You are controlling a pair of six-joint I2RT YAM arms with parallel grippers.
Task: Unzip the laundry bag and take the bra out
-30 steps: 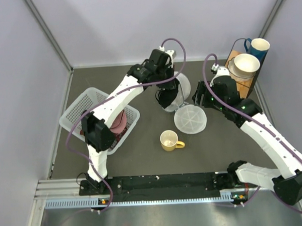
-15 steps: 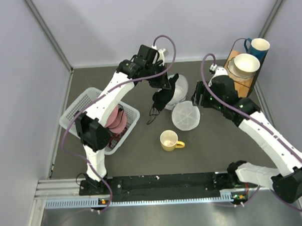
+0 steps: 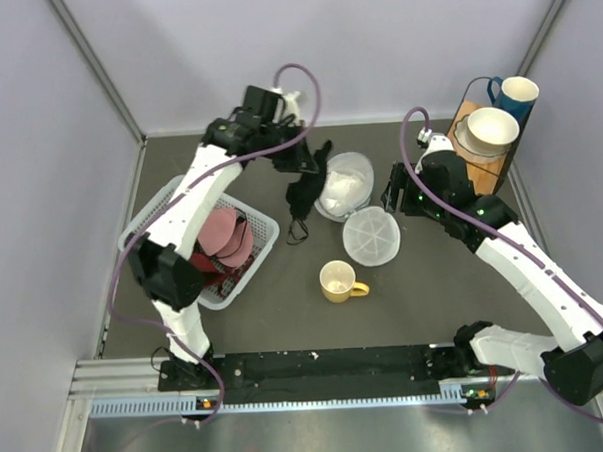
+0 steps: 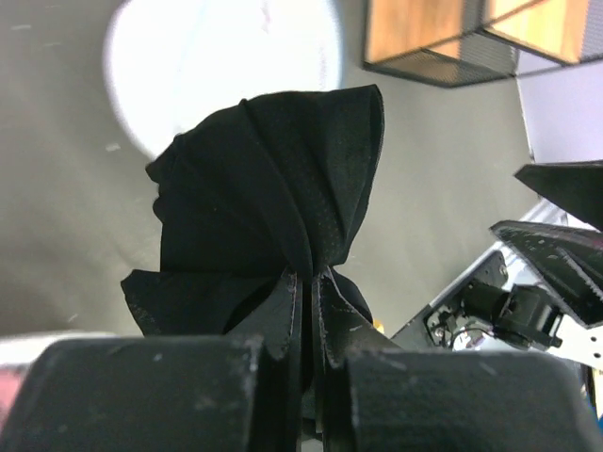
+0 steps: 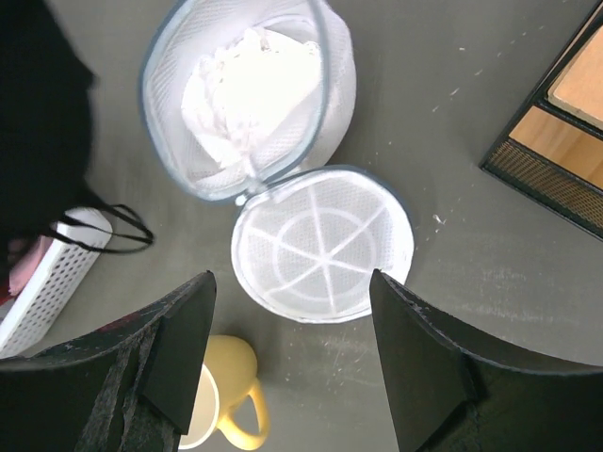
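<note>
I should keep moving my left gripper toward the white basket, since the black bra [image 3: 305, 191] is hanging clear of the laundry bag, and then let go of the bra over the pink items [image 3: 225, 239].
The white mesh laundry bag [image 3: 359, 213] lies open on the dark table, its two ribbed halves side by side; it also shows in the right wrist view [image 5: 283, 169], with white padding in the far half. My left gripper [image 3: 307, 166] is shut on the black bra [image 3: 302, 194] and holds it in the air left of the bag, straps dangling. The bra [image 4: 273, 207] fills the left wrist view, pinched between the fingers. My right gripper [image 5: 292, 311] is open and empty, hovering above the bag's flat half; it sits right of the bag in the top view [image 3: 398, 194].
A white lattice basket [image 3: 187, 241] holding pink items stands at the left. A yellow mug [image 3: 339, 281] sits in front of the bag. A wooden rack [image 3: 484, 153] with a white bowl [image 3: 490, 128] and a blue cup [image 3: 516, 94] stands at the back right.
My left gripper has lifted the black bra out of the bag and carried it left and back. The bag's upper half has stayed open. The right arm has barely moved.
</note>
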